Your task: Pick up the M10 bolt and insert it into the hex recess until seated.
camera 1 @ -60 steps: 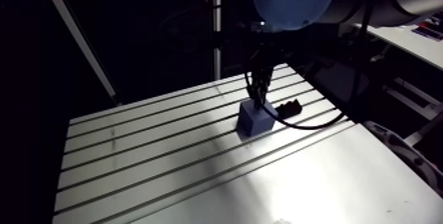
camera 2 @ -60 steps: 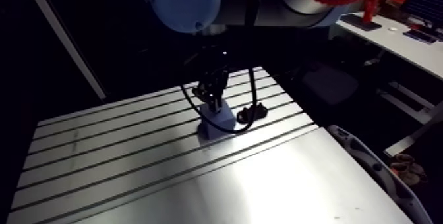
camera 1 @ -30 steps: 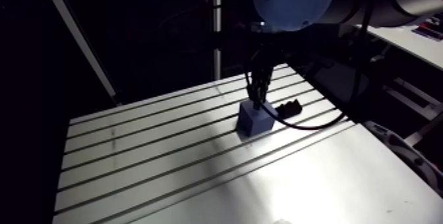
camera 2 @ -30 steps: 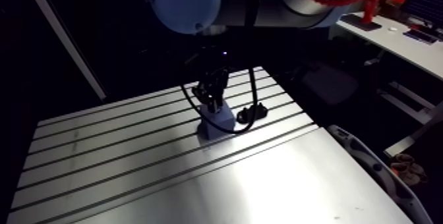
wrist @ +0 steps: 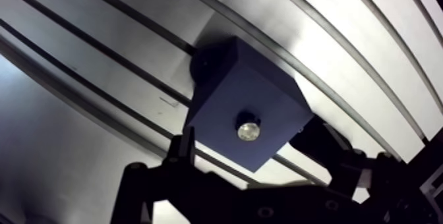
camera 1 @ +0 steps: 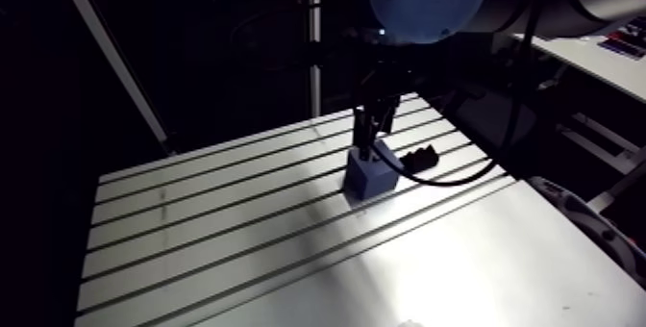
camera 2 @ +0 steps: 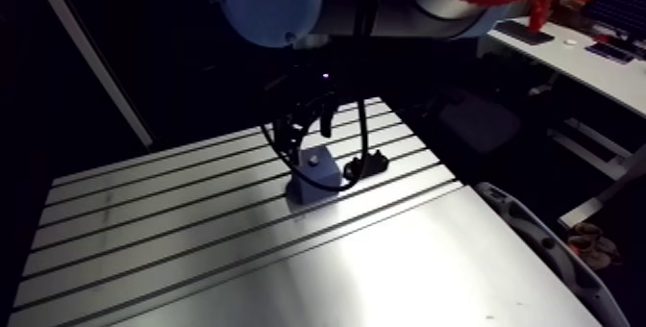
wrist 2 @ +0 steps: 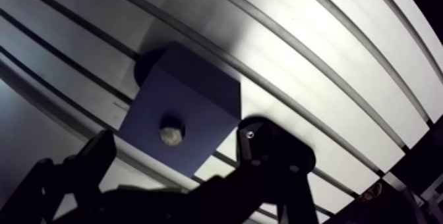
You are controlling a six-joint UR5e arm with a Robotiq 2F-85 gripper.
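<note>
My gripper will make the M10 bolt (wrist: 248,132) sink into the hex hole when I line it up and push, because the bolt's silver head sticks out from the dark hex hole (wrist: 246,116).
A dark blue block (wrist: 231,98) stands on the slotted table (camera 1: 221,225). The silver head of the M10 bolt (wrist: 248,132) sits in the recess in the block's top face, also visible as a small bright dot in the arm view (camera 2: 313,161). My gripper (wrist: 254,140) hangs a little above the block and is open. Its two dark fingers (wrist 2: 99,154) stand apart on either side of the bolt head and touch neither the bolt nor the block. In the arm view the gripper (camera 1: 368,127) hovers just over the block (camera 1: 370,179).
A small black fixture (camera 1: 420,158) lies on the table just to the right of the block. Dark grooves run across the table top. The table's front right part is a plain metal sheet (camera 1: 452,273).
The fingers have spread apart and the gripper has stayed at the same height just over the block. The bolt stays in the block's top.
</note>
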